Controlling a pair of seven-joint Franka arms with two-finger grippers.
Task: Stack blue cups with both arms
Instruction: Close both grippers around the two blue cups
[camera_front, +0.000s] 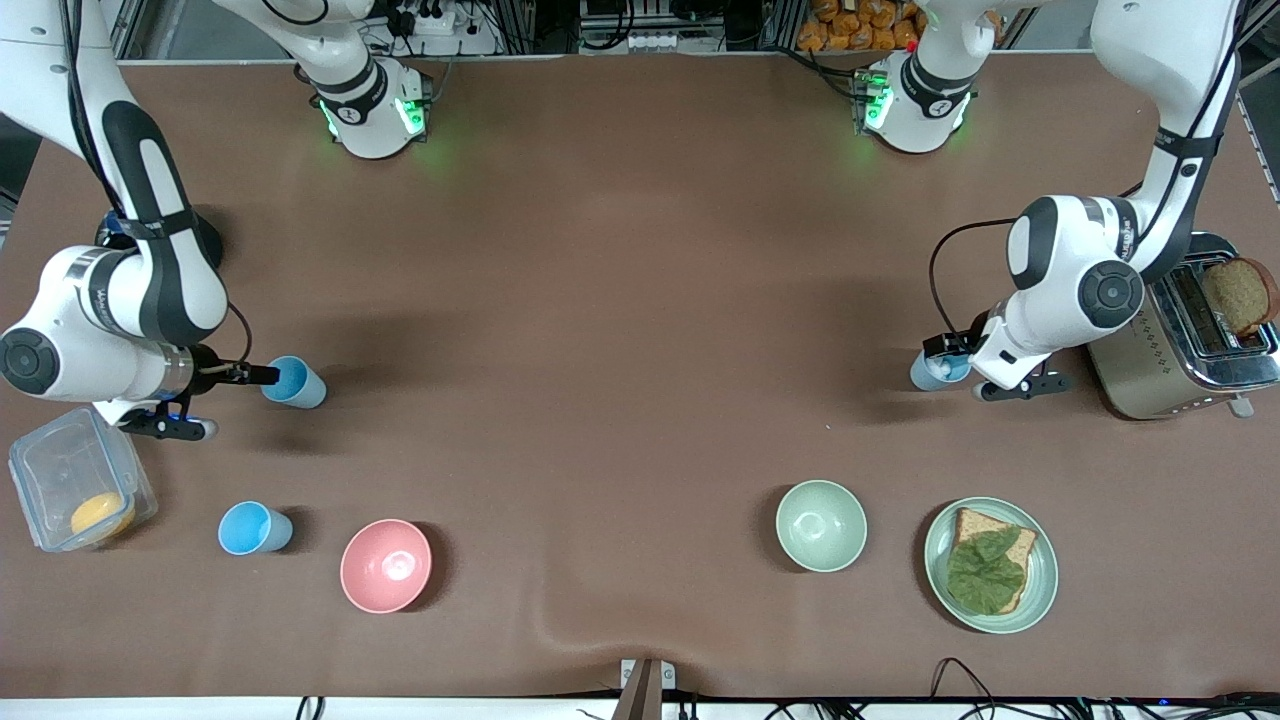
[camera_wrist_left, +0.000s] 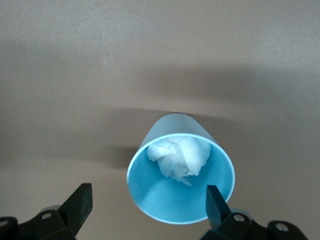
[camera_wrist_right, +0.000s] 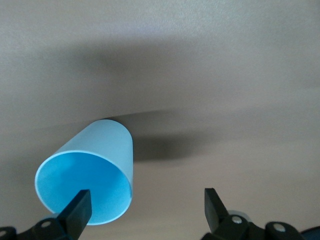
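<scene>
I expect the white lump (camera_wrist_left: 181, 158) to stay inside the paler cup (camera_front: 937, 372) and move along with it when I carry the cup, because the white lump sits far down below the cup's rim.
Three blue cups stand upright on the brown table. One sky blue cup (camera_front: 295, 382) stands toward the right arm's end. My right gripper (camera_front: 235, 402) is open beside it, one finger at its rim. In the right wrist view this cup (camera_wrist_right: 87, 167) is off to one side of the right gripper (camera_wrist_right: 146, 207), by one finger (camera_wrist_right: 77, 210). The paler cup (camera_front: 928, 375) with a white lump inside stands toward the left arm's end. My left gripper (camera_front: 960, 368) is open over it. In the left wrist view the cup (camera_wrist_left: 180, 170) sits mostly between the open fingers of the left gripper (camera_wrist_left: 148, 205). A third blue cup (camera_front: 253, 528) stands nearer the front camera, next to the pink bowl.
A pink bowl (camera_front: 386, 565), a pale green bowl (camera_front: 821, 525) and a green plate (camera_front: 1040, 590) with bread and lettuce stand near the front edge. A toaster (camera_front: 1150, 380) holding a bread slice is beside the left gripper. A clear container (camera_front: 45, 470) holding something orange is beside the right gripper.
</scene>
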